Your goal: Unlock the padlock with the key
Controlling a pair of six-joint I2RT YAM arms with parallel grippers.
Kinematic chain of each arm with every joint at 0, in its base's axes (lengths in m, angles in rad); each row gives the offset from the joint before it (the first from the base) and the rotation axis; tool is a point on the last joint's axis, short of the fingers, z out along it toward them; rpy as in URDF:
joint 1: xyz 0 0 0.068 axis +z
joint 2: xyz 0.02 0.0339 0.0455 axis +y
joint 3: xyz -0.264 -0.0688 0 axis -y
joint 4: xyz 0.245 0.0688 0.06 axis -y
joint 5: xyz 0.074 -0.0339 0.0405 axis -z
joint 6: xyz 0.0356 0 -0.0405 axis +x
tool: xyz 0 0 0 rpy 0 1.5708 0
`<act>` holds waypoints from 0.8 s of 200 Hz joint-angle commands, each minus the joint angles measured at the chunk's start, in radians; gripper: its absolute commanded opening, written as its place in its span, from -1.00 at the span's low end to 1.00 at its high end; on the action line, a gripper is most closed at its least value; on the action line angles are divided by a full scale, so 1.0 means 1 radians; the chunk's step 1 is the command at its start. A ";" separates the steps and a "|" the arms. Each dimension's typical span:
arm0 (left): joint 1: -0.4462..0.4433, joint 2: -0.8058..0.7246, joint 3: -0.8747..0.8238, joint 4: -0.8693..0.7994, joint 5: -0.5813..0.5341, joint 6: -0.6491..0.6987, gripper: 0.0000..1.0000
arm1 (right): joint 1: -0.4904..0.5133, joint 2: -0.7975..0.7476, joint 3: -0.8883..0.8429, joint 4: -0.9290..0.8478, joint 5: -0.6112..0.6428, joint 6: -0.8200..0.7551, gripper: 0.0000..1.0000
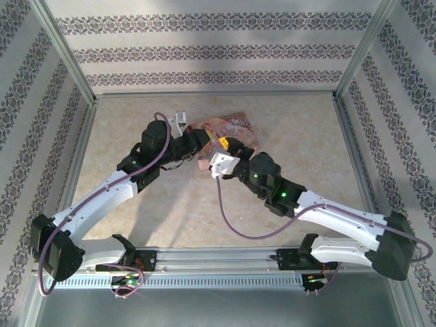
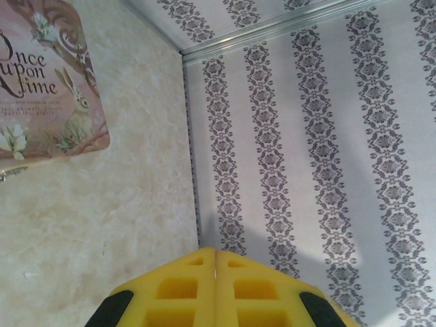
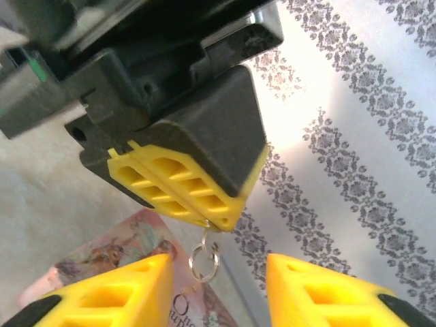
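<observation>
My left gripper should turn toward my right gripper's open fingers for a handover, since it covers the key's blade and only the key's silver ring (image 3: pixel 204 263) hangs out.
My left gripper (image 2: pixel 216 262) is shut, with a thin sliver of metal pinched between its yellow fingers. In the right wrist view that same left gripper (image 3: pixel 219 219) points down, and a small silver ring (image 3: pixel 204 262) dangles from the key it pinches. The key's blade is hidden inside the fingers. My right gripper (image 3: pixel 218 279) is open, with one yellow finger on each side of the ring and neither touching it. From above, both grippers (image 1: pixel 221 142) meet over the pink tin (image 1: pixel 231 126), with the left gripper just beyond the right wrist. The padlock is hidden.
The pink illustrated tin (image 2: pixel 41 82) lies flat on the beige table near the back wall, under both grippers. Patterned walls with metal frame rails (image 1: pixel 211 95) enclose the table on three sides. A purple cable (image 1: pixel 231 218) trails from the right wrist.
</observation>
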 commanded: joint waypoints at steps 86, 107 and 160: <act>0.014 -0.051 0.131 -0.016 0.255 0.644 -1.00 | -0.537 -0.156 -0.013 -0.015 -1.072 1.195 0.26; 0.016 -0.047 0.163 -0.050 0.317 0.710 -1.00 | -0.546 -0.114 -0.015 0.054 -1.169 1.311 0.26; 0.016 0.002 0.252 -0.169 0.474 0.775 -1.00 | -0.560 -0.062 -0.045 0.238 -1.286 1.480 0.21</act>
